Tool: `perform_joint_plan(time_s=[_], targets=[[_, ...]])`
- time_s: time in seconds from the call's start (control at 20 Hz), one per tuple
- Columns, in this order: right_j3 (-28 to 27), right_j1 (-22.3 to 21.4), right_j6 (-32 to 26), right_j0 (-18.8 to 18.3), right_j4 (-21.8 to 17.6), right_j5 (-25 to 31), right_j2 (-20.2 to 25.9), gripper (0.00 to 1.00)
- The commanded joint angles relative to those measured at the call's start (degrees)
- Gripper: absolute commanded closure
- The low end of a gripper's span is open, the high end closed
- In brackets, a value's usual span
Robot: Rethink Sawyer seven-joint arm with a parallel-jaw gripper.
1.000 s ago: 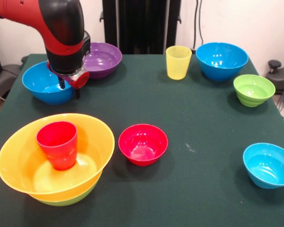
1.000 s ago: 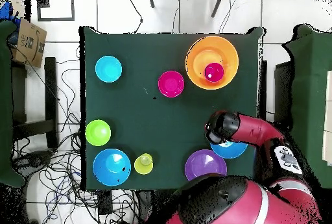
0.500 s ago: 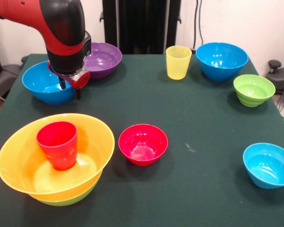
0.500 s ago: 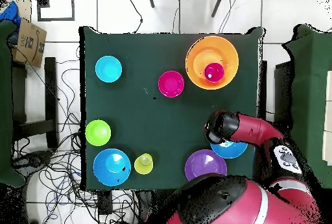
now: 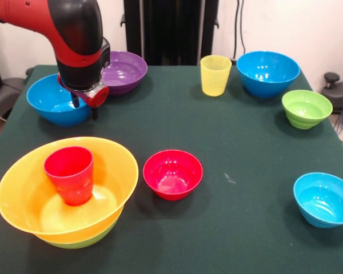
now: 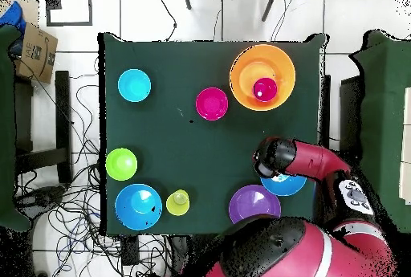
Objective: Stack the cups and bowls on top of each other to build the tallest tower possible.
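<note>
The red cup (image 5: 70, 176) will move along when I put the medium blue bowl on its rim, because open space (image 5: 100, 197) is all around the red cup's foot.
The tower stands at the front left: a large orange bowl (image 5: 23, 194) nested on a lime-green bowl (image 5: 86, 241), with a red cup (image 5: 70, 174) upright inside. My gripper (image 5: 84, 107) hangs open over the right rim of a medium blue bowl (image 5: 48, 101). One finger is inside that bowl and the other outside it. A purple bowl (image 5: 126, 71) sits just behind. A small red bowl (image 5: 172, 174), the yellow cup (image 5: 215, 75), another blue bowl (image 5: 268, 73), a ribbed green bowl (image 5: 306, 108) and a small blue bowl (image 5: 324, 200) stand apart on the table.
The dark green table (image 5: 240, 142) carries everything. From above, my arm (image 6: 301, 157) covers part of the blue bowl (image 6: 285, 185) near the table's right edge. Cables and a cardboard box (image 6: 36, 49) lie on the floor to the left.
</note>
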Motion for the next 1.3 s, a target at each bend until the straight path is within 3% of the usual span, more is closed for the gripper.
perform_joint_plan(time_s=[0.05, 0.5, 0.55, 1.3], targets=[[-2.5, 1.2, -6.9, 1.2, -4.3, -0.7, 5.8, 0.00], [-2.6, 1.1, -7.2, 1.2, -4.3, -0.5, 6.0, 0.00], [-2.9, 1.2, -7.5, 1.4, -4.3, 0.3, 5.9, 1.00], [-3.6, 0.7, -6.9, 1.3, -4.9, 0.4, 6.3, 1.00]])
